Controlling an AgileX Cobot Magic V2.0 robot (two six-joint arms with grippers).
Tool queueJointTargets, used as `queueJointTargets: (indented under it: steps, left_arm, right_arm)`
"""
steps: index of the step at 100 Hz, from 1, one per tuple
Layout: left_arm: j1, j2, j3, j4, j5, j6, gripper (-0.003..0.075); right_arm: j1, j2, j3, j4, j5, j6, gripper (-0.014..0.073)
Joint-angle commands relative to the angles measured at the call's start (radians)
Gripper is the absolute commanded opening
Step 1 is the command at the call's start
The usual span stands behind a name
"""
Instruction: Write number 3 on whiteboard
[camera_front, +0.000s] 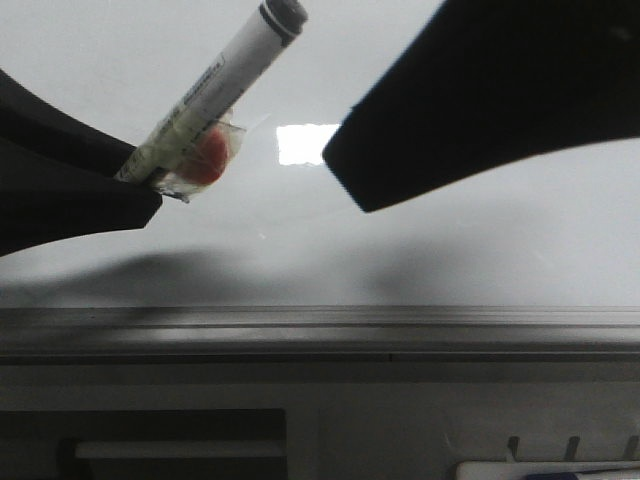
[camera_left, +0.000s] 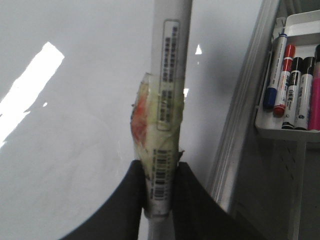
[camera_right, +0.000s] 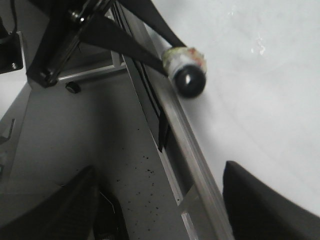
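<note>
My left gripper's fingers cover the marker's writing end, so my right gripper should take the marker near its free black end before writing the 3.
The whiteboard fills the upper front view, with a bright rectangular reflection. No black number 3 shows on it in any view. My left gripper is shut on a white marker wrapped in yellowish tape with an orange patch; its black end points up and right. In the left wrist view the fingers clamp the marker over the board. My right gripper is open and empty by the board's frame; one finger shows in the front view.
The grey metal frame and ledge run along the board's near edge. A white tray of several spare markers hangs beside the frame. The right wrist view shows the marker's black end over the board.
</note>
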Motion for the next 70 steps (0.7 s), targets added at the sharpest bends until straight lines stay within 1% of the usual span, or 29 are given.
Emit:
queueJointTargets:
  steps: [1,20,32,38,63,70]
  left_arm:
    - [0.000,-0.016,-0.021,0.024,-0.076,-0.003,-0.0020]
    - [0.000,-0.008,-0.021,0.024,-0.081,-0.003,-0.0020]
    - [0.000,-0.005,-0.021,0.024,-0.084,-0.003,-0.0020]
    - [0.000,-0.005,-0.021,0.024,-0.086,-0.003,-0.0020]
    - [0.000,-0.005,-0.021,0.024,-0.089,-0.003,-0.0020]
    - [0.000,-0.005,-0.021,0.024,-0.089,-0.003,-0.0020]
  right_arm:
    - [0.005,0.009,-0.055,0.027,-0.067,-0.016,0.0489]
    - [0.056,0.034,-0.092,0.027,-0.076,-0.030,0.0487]
    - [0.091,0.054,-0.093,0.022,-0.170,-0.047,0.0487]
    - [0.093,0.063,-0.095,0.022,-0.188,-0.047,0.0487]
    - [0.093,0.114,-0.138,0.022,-0.163,-0.047,0.0446]
    - [0.095,0.135,-0.160,0.020,-0.138,-0.047,0.0437]
